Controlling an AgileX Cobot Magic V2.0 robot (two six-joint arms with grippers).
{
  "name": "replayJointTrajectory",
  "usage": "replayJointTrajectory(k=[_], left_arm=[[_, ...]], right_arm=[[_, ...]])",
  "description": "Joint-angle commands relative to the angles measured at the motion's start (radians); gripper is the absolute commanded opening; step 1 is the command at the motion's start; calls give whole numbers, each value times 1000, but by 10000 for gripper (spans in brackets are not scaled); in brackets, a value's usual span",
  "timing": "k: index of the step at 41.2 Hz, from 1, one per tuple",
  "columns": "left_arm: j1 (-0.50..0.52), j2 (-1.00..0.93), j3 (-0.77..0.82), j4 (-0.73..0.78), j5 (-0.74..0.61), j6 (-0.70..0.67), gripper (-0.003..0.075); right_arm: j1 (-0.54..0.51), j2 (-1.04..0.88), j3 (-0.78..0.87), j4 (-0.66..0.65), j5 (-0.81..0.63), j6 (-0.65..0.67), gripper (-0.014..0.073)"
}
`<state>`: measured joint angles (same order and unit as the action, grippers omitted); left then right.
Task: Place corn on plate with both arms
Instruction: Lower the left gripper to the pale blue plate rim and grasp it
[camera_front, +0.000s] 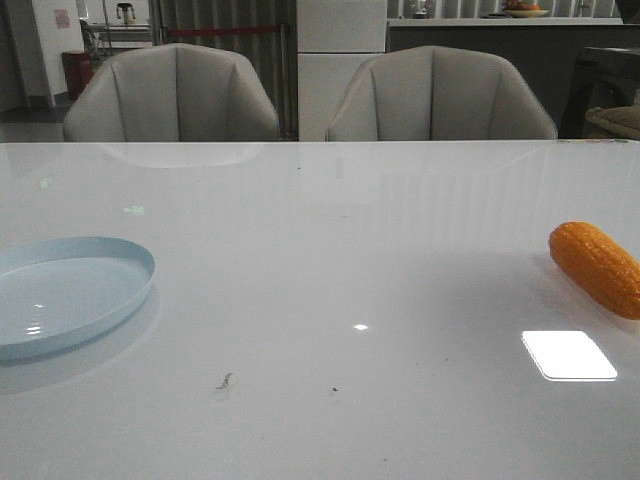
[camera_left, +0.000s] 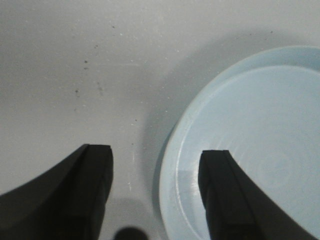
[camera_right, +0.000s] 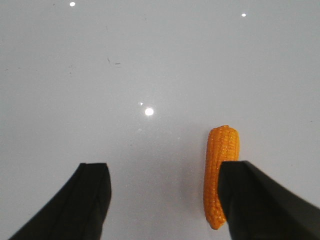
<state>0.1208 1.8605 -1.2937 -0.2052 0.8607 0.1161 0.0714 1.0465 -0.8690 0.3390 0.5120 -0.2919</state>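
The plate's rim (camera_left: 168, 172) passes between the open fingers of my left gripper, so I keep going down until the fingers are on both sides of the pale blue edge (camera_left: 167, 200), and then close them.
The orange corn (camera_front: 597, 267) lies on the white table at the far right edge of the front view. The pale blue plate (camera_front: 70, 290) rests at the far left. Only the tip of my right gripper shows in the front view, at the top right corner. In the right wrist view my right gripper (camera_right: 165, 172) is open above the table, and the corn (camera_right: 220, 170) lies just inside one black finger (camera_right: 260, 200), which covers part of it. In the left wrist view my left gripper (camera_left: 156, 160) is open, and it hangs over the rim of the plate (camera_left: 250, 125), with one finger (camera_left: 230, 195) above the plate.
Two grey chairs (camera_front: 170, 95) (camera_front: 440, 95) stand behind the table's far edge. A bright patch of reflected light (camera_front: 568, 355) lies on the table near the corn. Small dark specks (camera_front: 224, 380) mark the front of the table.
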Motion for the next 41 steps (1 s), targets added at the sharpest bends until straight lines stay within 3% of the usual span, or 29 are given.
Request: replayJointTrajectory(k=[1,41], left_arm=[[-2,-16,-30,-66,2,23,434],[-11,39,-30,-64,-29,23,434]], right_arm=[[1,-14,-36,19,-58,2,559],[1,-14,-36,19,-51,2,559]])
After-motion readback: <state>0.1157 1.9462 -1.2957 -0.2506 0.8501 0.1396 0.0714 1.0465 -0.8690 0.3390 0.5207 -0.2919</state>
